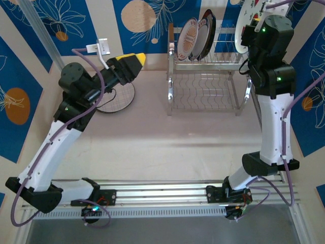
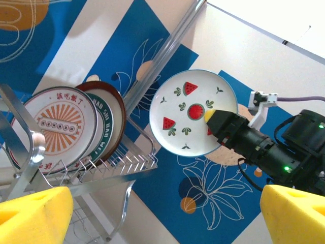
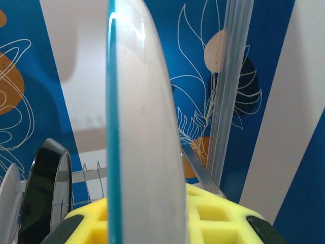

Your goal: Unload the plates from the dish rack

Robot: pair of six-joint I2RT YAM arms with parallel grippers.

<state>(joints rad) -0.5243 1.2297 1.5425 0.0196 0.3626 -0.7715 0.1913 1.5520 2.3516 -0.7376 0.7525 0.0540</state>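
My right gripper holds the white plate point(image 2: 180, 109) clear of the dish rack. I should keep my open left gripper moving toward the plate's free edge point(image 2: 153, 124) and close it there.
The chrome dish rack point(image 1: 203, 81) stands at the back of the table. Three plates lean in its upper tier: an orange sunburst plate point(image 2: 53, 127), a green-rimmed one and a dark-rimmed plate point(image 2: 112, 119) behind it. My right gripper point(image 2: 210, 116) is raised above the rack's right end, shut on the rim of a white plate with red fruit point(image 2: 190, 109). In the right wrist view that plate point(image 3: 139, 127) stands edge-on between the yellow fingers point(image 3: 218, 216). My left gripper point(image 1: 136, 61) hangs open and holds nothing, left of the rack, above a plaid plate point(image 1: 121, 99) lying flat on the table.
Blue patterned wall panels close the back and both sides. A white camera point(image 1: 101, 47) with a cable sits on my left arm's wrist, left of the rack. Bare tabletop point(image 1: 167, 142) lies between the rack and the arm bases.
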